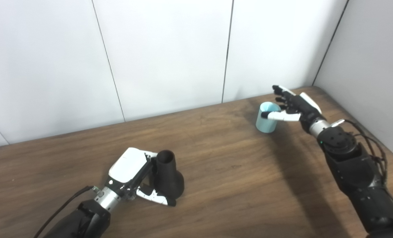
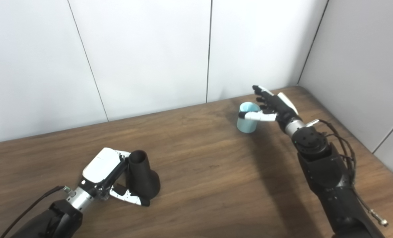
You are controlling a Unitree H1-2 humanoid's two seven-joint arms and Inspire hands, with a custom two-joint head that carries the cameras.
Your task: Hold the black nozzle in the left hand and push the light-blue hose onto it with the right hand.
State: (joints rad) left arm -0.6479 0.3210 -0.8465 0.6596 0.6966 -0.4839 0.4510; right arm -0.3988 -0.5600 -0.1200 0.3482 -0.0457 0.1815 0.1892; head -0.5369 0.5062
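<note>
The black nozzle flares [image 1: 170, 175] under its narrow neck. The light-blue hose [image 1: 266, 120] will therefore go only as far as the flare when I push it down.
The black nozzle [image 1: 167, 178] stands upright on the wooden table [image 1: 229, 172] at the near left, narrow end up. My left hand [image 1: 133, 170] is closed around it: fingers lie behind the neck and the thumb presses the flared base in front. At the far right stands the light-blue hose [image 1: 266, 123], a short upright cylinder with an open top. My right hand [image 1: 295, 106] hovers at it with fingers spread. The thumb crosses the hose's near side just below the rim, and the other fingers reach past its far side without closing.
White wall panels [image 1: 170, 56] run along the table's far edge, and a grey wall [image 1: 371, 66] closes the right side, meeting at a corner just behind my right hand. Loose cables [image 1: 374, 145] hang off the right forearm.
</note>
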